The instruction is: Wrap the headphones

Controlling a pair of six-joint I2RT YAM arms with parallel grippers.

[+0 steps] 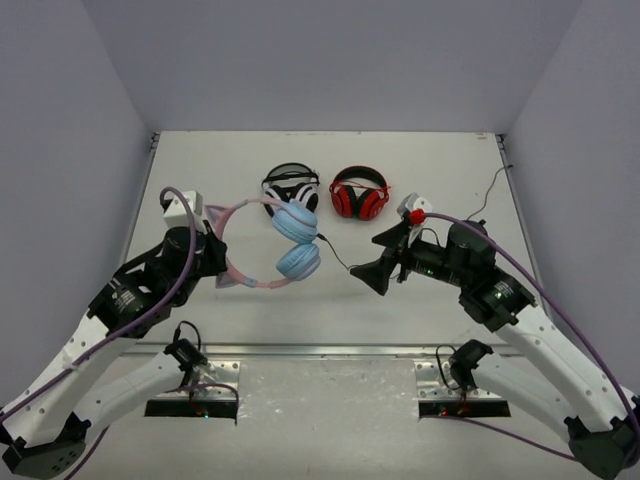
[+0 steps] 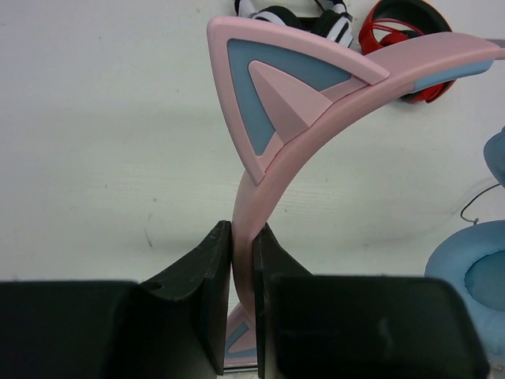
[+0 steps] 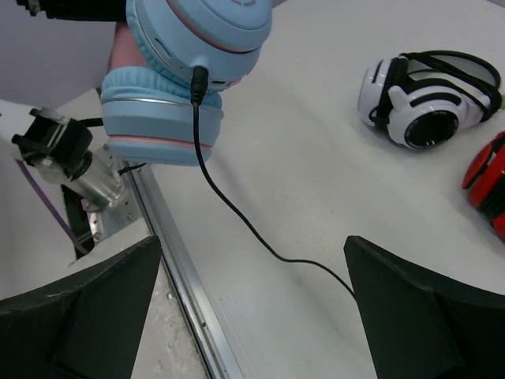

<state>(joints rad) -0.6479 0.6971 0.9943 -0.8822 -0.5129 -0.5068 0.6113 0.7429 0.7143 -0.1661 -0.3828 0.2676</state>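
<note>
The robot's right gripper should pinch the cable (image 3: 325, 269) before the left gripper brings the headband under it, because the black cable trails slack (image 1: 335, 252) between the right gripper's open fingers.
The headphones (image 1: 297, 240) have a pink cat-eared headband (image 1: 240, 212) and two light blue ear cups stacked together at the table's middle left. My left gripper (image 1: 214, 256) is shut on the headband (image 2: 272, 158), its fingers (image 2: 207, 268) pinching the band just below a cat ear. A thin black cable (image 1: 335, 252) runs from the upper cup to the right. In the right wrist view it (image 3: 237, 213) plugs into the cup (image 3: 170, 118) and trails across the table between my right gripper's fingers. My right gripper (image 1: 378, 258) is open, with nothing held.
White-and-black headphones (image 1: 290, 186) and red-and-black headphones (image 1: 360, 192) lie at the back middle, also in the right wrist view (image 3: 426, 91). The table's metal front rail (image 3: 177, 276) runs close below the right gripper. A thin cable (image 1: 492, 188) lies at the far right.
</note>
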